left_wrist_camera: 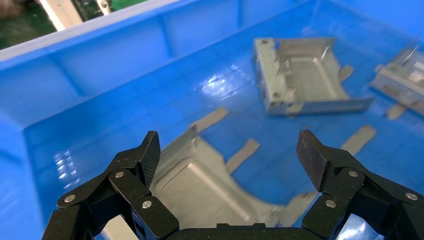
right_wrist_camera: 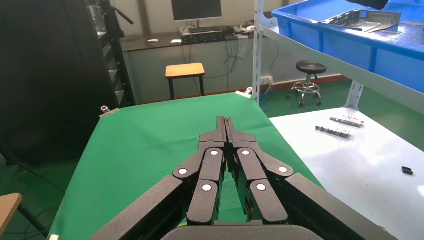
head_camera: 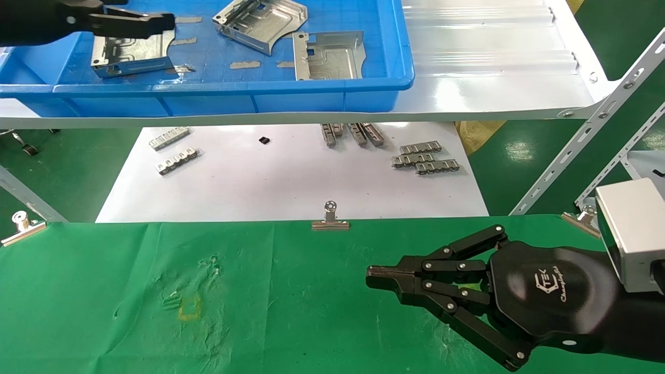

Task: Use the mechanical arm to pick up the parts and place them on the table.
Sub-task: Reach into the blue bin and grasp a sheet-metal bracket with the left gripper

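The silvery part (head_camera: 141,49) is under my open left gripper and clear of the middle part, so I should go down next toward its folded edge (head_camera: 101,52) until the fingers are on both sides of it.
Three silvery sheet-metal parts lie in the blue tray (head_camera: 208,89): one at the left (head_camera: 130,56), one in the middle (head_camera: 260,23), one at the right (head_camera: 328,56). My left gripper (head_camera: 156,23) hovers over the left part. In the left wrist view it is open (left_wrist_camera: 230,150), empty, with that part (left_wrist_camera: 200,185) below and between its fingers; the other two parts (left_wrist_camera: 300,75) (left_wrist_camera: 405,80) lie farther off. My right gripper (head_camera: 374,278) is shut and empty, high over the green table (head_camera: 260,311), and it also shows in the right wrist view (right_wrist_camera: 226,122).
The tray stands on a white shelf (head_camera: 493,62) with a slotted metal frame (head_camera: 597,130). Below lies a white board (head_camera: 291,182) with small toothed strips (head_camera: 426,158) (head_camera: 174,156). Binder clips (head_camera: 330,218) (head_camera: 21,226) hold the cloth's far edge.
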